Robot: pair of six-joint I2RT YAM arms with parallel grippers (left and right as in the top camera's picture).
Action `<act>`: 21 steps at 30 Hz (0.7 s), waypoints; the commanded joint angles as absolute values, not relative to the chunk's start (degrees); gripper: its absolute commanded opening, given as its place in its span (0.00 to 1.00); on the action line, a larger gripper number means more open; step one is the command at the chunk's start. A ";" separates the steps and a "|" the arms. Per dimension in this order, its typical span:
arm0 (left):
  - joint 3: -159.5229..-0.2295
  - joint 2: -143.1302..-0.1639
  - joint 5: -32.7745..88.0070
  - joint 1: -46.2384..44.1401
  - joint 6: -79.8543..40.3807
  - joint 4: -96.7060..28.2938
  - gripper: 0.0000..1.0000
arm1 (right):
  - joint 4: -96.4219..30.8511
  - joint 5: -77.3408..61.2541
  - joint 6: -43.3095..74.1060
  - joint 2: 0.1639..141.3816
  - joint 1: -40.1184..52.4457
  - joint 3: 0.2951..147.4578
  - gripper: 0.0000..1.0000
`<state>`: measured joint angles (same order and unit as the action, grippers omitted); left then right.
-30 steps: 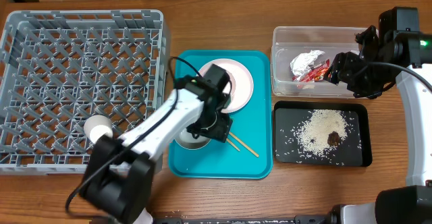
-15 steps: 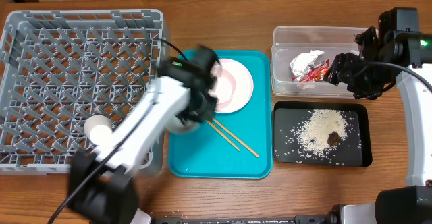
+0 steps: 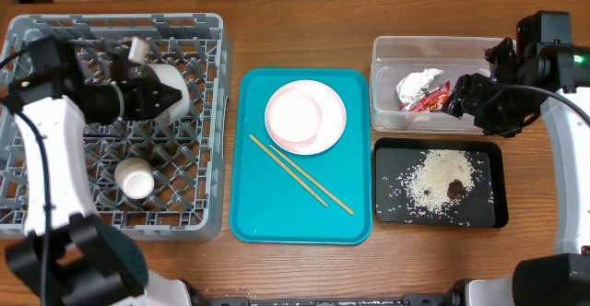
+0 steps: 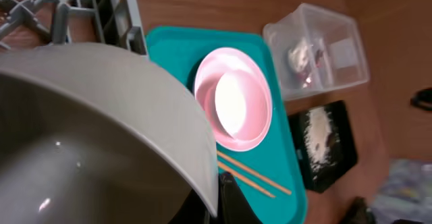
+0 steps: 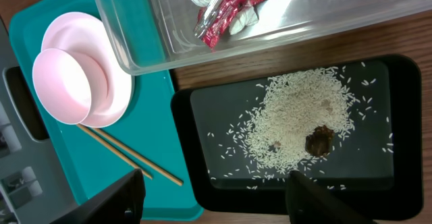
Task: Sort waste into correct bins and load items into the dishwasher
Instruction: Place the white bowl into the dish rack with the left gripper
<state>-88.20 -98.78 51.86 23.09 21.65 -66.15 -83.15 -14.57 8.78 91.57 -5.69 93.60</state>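
My left gripper is holding the white bowl [image 3: 176, 85] over empty pegs of the rack [image 3: 145, 141] behind the small white cup. It should keep lowering the bowl until the bowl rests in the rack.
My left gripper [image 3: 155, 97] is shut on the rim of the white bowl [image 3: 169, 92], which it holds tilted above the grey dishwasher rack [image 3: 55, 39]. In the left wrist view the bowl [image 4: 101, 129] fills the left side, and one finger [image 4: 229, 200] presses its rim. A small white cup [image 3: 135, 177] stands in the rack. The white plate [image 3: 332, 122] with the small pinkish dish [image 3: 293, 112] on it and the chopsticks [image 3: 300, 172] lie on the teal tray [image 3: 267, 223]. My right gripper [image 5: 214, 180] hangs open over the black tray [image 3: 493, 205] of rice [image 5: 304, 119] and brown scrap [image 5: 318, 142]. The wrapper [image 3: 422, 89] lies in the clear tub [image 3: 387, 52].
The rack takes up the table's left side, the teal tray the middle, and the tub and black tray the right. Bare wooden table [image 3: 295, 29] runs along the back. My right arm [image 3: 553, 76] reaches in from the right edge.
My left gripper shut on the bowl on the teal tray and carried it left, over the rack. The chopsticks now lie uncovered. The right arm has not moved.
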 commanded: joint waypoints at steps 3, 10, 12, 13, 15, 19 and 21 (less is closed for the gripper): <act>-88.55 -107.31 67.22 28.40 31.81 -65.80 0.04 | -83.07 -14.15 8.51 91.31 -5.76 94.24 0.68; -88.55 -113.03 74.67 32.69 36.93 -65.19 0.04 | -83.11 -14.15 8.51 91.31 -5.76 94.24 0.68; -88.55 -114.41 76.27 33.10 37.34 -64.23 0.04 | -83.40 -14.15 8.51 91.31 -5.76 94.24 0.68; -88.55 -115.00 76.53 33.08 37.34 -63.72 0.04 | -83.53 -14.15 8.51 91.31 -5.76 94.24 0.68; -88.55 -115.90 76.55 33.08 37.32 -63.13 0.04 | -83.74 -14.15 8.51 91.31 -5.76 94.24 0.68; -88.55 -116.75 76.05 33.87 37.30 -63.00 0.04 | -83.90 -14.15 8.51 91.31 -5.76 94.24 0.68; -88.55 -116.73 74.94 35.70 37.28 -64.36 0.04 | -83.94 -14.15 8.51 91.31 -5.76 94.24 0.68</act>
